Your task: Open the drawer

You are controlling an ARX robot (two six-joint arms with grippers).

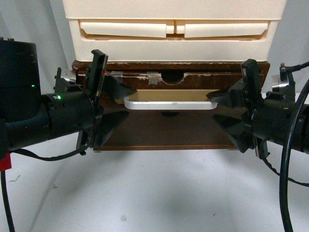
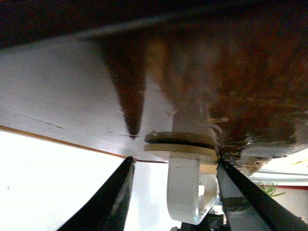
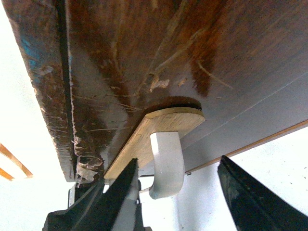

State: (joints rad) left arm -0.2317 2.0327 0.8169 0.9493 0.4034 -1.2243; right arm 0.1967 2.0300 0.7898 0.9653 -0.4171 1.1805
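The dark brown drawer (image 1: 169,130) will slide straight out under the cream unit when I pull, because the cream unit rests on the frame strip (image 1: 169,66) above the drawer.
The dark brown drawer (image 1: 169,131) sits low under the cream unit. Its taped, notched top edge (image 1: 153,77) faces me. Its white bar handle (image 1: 169,105) lies in front of a tan plate (image 1: 169,95). My left gripper (image 1: 131,101) is open, its jaws straddling the handle's left end. My right gripper (image 1: 212,106) is open around the right end. In the left wrist view the handle post (image 2: 183,187) stands between the fingers (image 2: 110,202) under the worn wood (image 2: 231,86). In the right wrist view the other post (image 3: 166,163) and the plate (image 3: 154,130) sit between the fingers (image 3: 250,202), nearer one of them.
A cream plastic drawer unit (image 1: 174,29) stands on top of the dark cabinet. The white tabletop (image 1: 159,193) stretches in front of the drawer. Black cables (image 1: 285,193) hang by the right arm and under the left arm.
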